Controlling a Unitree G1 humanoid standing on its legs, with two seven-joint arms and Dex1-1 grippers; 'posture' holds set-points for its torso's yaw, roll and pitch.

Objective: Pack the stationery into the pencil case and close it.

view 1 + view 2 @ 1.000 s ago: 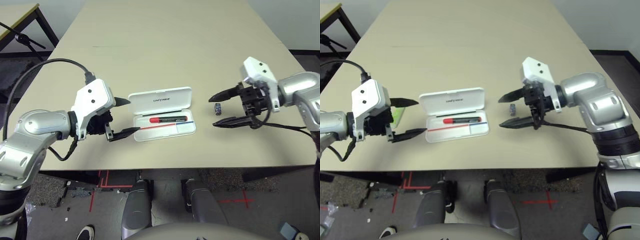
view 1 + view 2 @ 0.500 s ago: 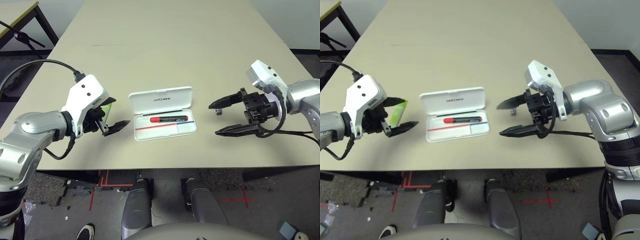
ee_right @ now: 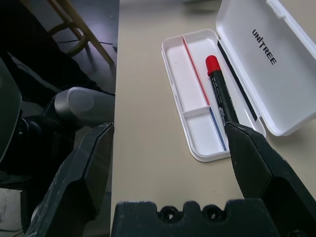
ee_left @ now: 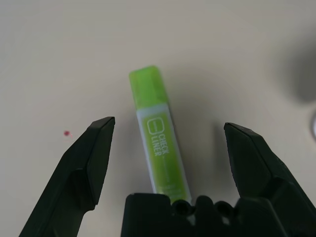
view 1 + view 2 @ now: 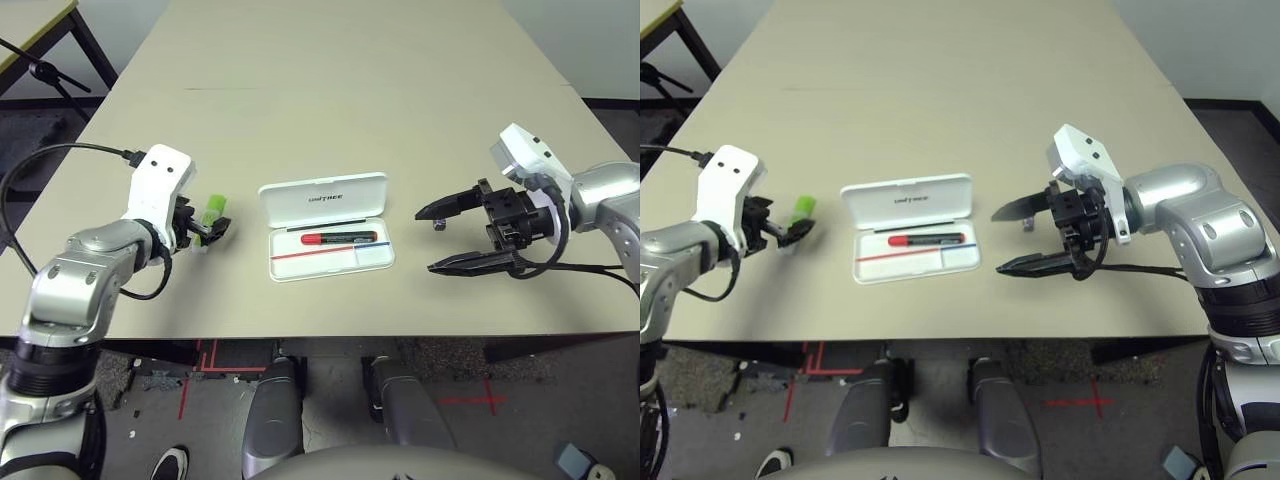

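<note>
The robot's left gripper should grip the highlighter [image 5: 215, 206], which lies crosswise to the pencil case, and turn it lengthwise before lowering it into the empty slot [image 5: 314, 265] beside the marker.
The white pencil case [image 5: 322, 198] lies open in the middle of the table, lid folded back. In its tray rests the red marker [image 5: 337, 238] with the black end, which also appears in the right wrist view as the marker [image 3: 219, 89]. The light green highlighter [image 5: 213, 208] lies on the table left of the case. My left gripper [image 5: 208, 228] stands open with a finger on either side of the highlighter [image 4: 160, 143]. Right of the case, my right gripper [image 5: 426, 240] is open and holds nothing. A tiny dark block [image 5: 436, 224] sits just in front of its upper finger.
The table's front edge [image 5: 330, 335] runs close below the case and both grippers. Wide bare tabletop [image 5: 340, 90] stretches behind the case. A second table [image 5: 30, 30] and a black stand are off the far left corner.
My left gripper has moved left, away from the case, and come down around the highlighter. The right gripper shifted slightly a second ago and has since stayed almost still.
</note>
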